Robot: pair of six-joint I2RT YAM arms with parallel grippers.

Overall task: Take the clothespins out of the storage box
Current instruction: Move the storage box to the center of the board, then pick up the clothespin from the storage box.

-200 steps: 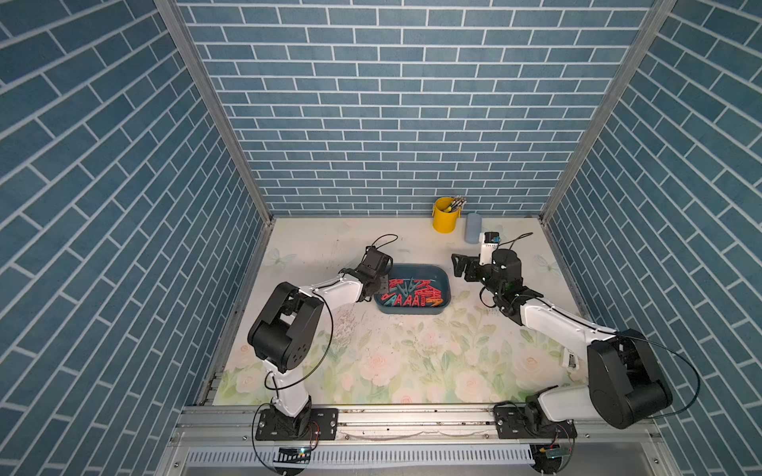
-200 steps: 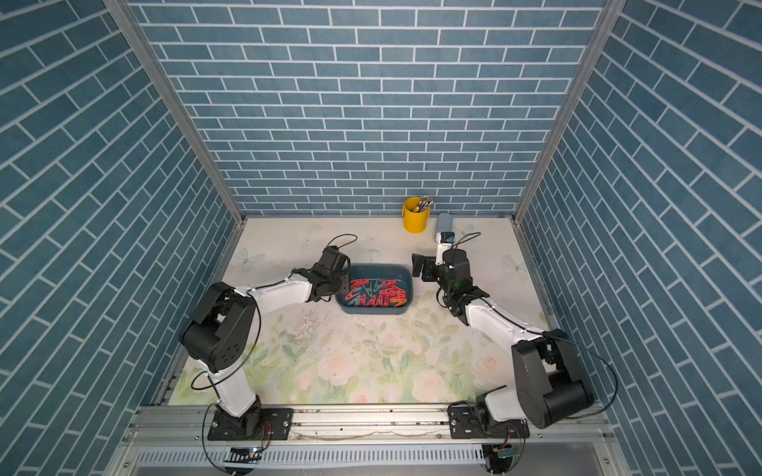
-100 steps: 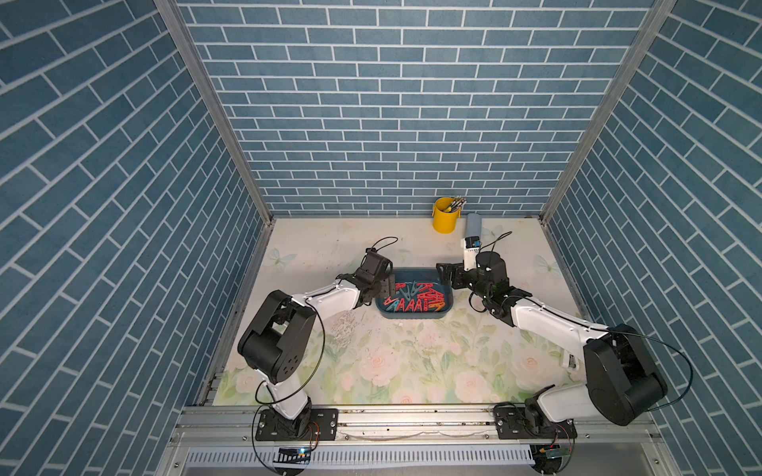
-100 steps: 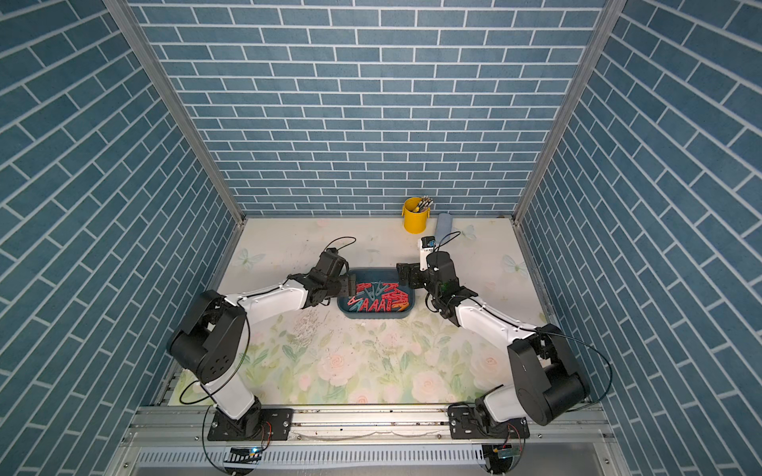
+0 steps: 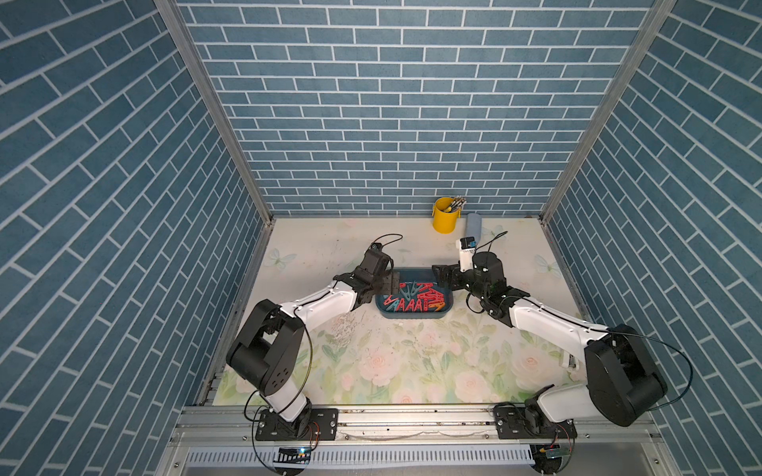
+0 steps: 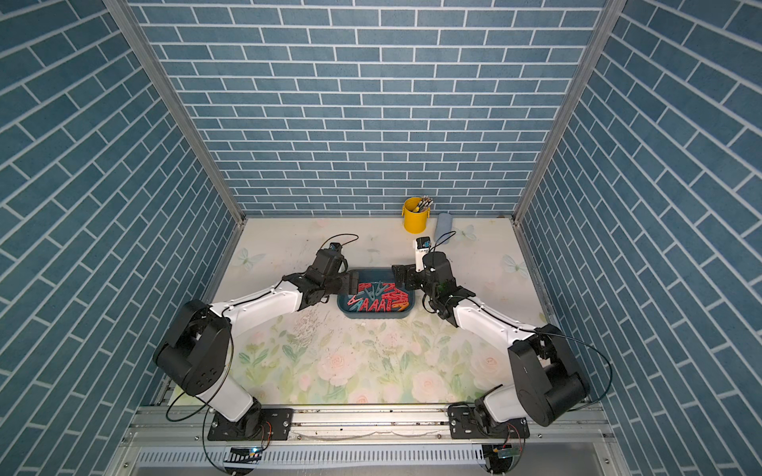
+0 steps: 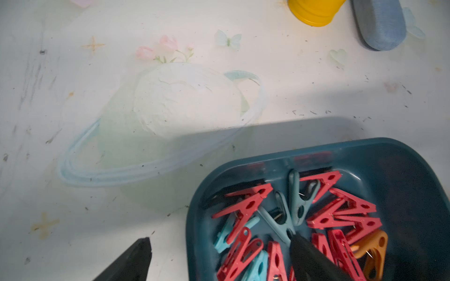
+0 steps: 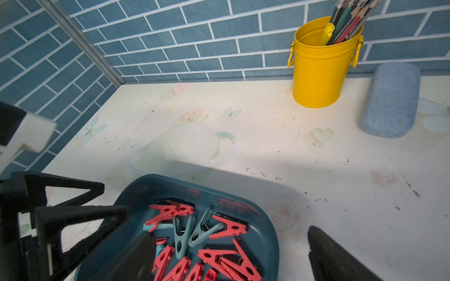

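The red clothespin (image 7: 242, 211) is on top, lying across a teal clothespin (image 7: 222, 241), so the red clothespin will come free alone when the robot lifts it.
The dark teal storage box (image 5: 412, 316) (image 6: 373, 316) sits mid-table in both top views, holding several clothespins (image 5: 414, 303) (image 6: 377, 303), mostly red, a few teal, one orange. My left gripper (image 5: 391, 284) (image 6: 352, 284) is open at the box's left end. In the left wrist view it (image 7: 220, 239) straddles the box wall (image 7: 192, 219), one finger on the table side and one over the clothespins (image 7: 246, 209). My right gripper (image 5: 443, 280) (image 6: 402, 277) is open at the right end. In the right wrist view it (image 8: 230, 233) straddles the box wall (image 8: 274, 238), empty above the clothespins (image 8: 231, 228).
A yellow bucket (image 5: 444, 214) (image 8: 319, 68) of pens stands at the back wall with a pale blue-grey case (image 5: 473, 224) (image 8: 389, 99) beside it. The floral mat stretches in front of the box. Brick walls enclose three sides.
My left gripper has gone from shut to open at the box's left end. The right arm swung left, bringing its open gripper over the box's right end.
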